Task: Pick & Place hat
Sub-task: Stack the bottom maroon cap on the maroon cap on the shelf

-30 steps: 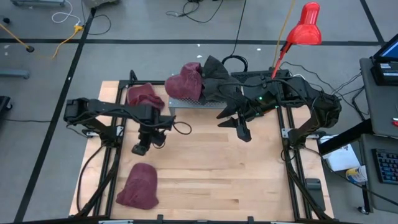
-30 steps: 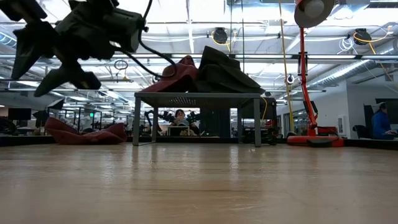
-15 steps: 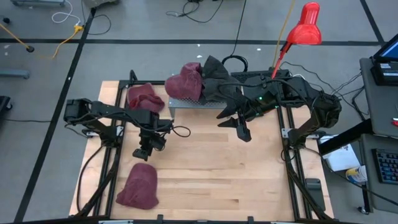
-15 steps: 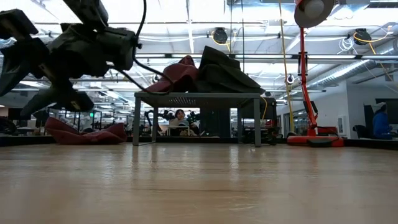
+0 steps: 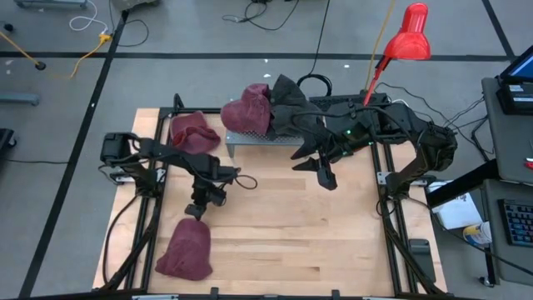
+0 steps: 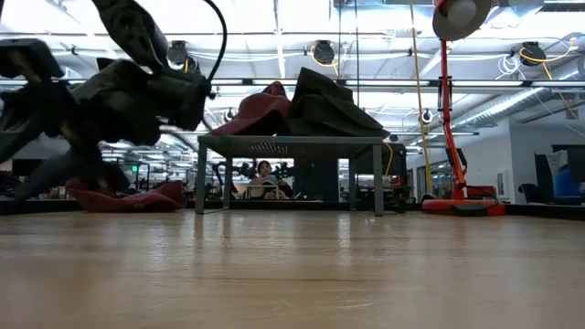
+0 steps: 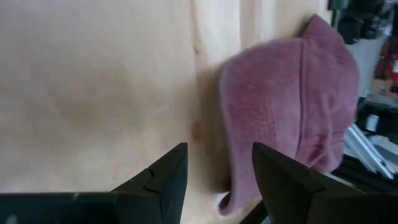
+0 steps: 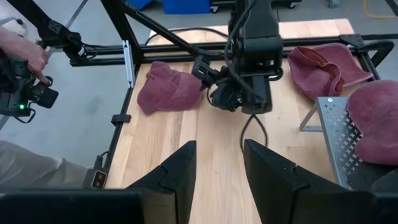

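My left gripper has the front maroon hat's brim (image 5: 192,226) edge (image 7: 232,186) lined up between its open fingers. It should go on down over that hat's brim before it closes there.
A maroon hat (image 5: 185,250) lies flat on the wooden table near its front left corner; the left wrist view shows this hat (image 7: 292,106) just beyond my fingers. My left gripper (image 5: 196,212) hangs open, slanting down, just short of the hat's far edge and touching nothing. A second maroon hat (image 5: 193,129) lies at the far left. A third maroon hat (image 5: 248,108) and a dark hat (image 5: 287,98) rest on a perforated metal stand (image 5: 258,138). My right gripper (image 5: 323,177) waits open, high over the table's middle.
The stand (image 6: 288,142) occupies the far middle of the table, with a red lamp (image 5: 405,37) behind it. Black frame rails (image 5: 150,200) run along both table sides. A person's hand (image 8: 25,56) holds a device beyond the table's near edge. Bare wood lies between the arms.
My left gripper has sunk toward the table and moved toward the near edge, closing on the front-left maroon hat, and has tipped more level as it went. Its fingers kept the same gap. The hats lie where they were.
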`<action>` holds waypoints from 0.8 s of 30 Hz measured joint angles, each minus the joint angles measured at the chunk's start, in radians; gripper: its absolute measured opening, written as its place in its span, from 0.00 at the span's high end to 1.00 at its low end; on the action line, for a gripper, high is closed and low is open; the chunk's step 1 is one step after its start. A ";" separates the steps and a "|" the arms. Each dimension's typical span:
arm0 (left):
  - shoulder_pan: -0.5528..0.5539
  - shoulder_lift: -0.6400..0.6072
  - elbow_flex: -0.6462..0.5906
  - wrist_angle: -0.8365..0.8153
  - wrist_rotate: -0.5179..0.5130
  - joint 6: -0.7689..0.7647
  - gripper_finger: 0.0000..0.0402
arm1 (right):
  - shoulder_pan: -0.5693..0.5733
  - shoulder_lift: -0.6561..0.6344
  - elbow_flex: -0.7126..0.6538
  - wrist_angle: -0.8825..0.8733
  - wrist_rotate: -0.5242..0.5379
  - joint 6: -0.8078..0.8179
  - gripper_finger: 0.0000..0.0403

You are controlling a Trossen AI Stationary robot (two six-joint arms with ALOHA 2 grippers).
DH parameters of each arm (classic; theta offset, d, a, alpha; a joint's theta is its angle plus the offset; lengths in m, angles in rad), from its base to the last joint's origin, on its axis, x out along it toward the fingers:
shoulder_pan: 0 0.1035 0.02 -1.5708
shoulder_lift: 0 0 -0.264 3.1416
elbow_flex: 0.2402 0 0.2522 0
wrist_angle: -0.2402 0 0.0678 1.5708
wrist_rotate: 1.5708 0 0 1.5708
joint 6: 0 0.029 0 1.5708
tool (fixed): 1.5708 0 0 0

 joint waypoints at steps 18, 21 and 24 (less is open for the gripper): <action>-0.186 0.087 -0.001 0.004 0.177 -0.021 0.55 | 0.000 0.000 0.000 -0.019 0.000 -0.001 0.69; -0.193 0.087 -0.001 0.005 0.194 -0.017 0.64 | 0.000 0.000 0.000 -0.019 0.000 -0.001 0.69; -0.195 0.087 -0.001 0.005 0.200 -0.019 0.79 | 0.000 0.000 0.000 -0.018 0.000 -0.001 0.69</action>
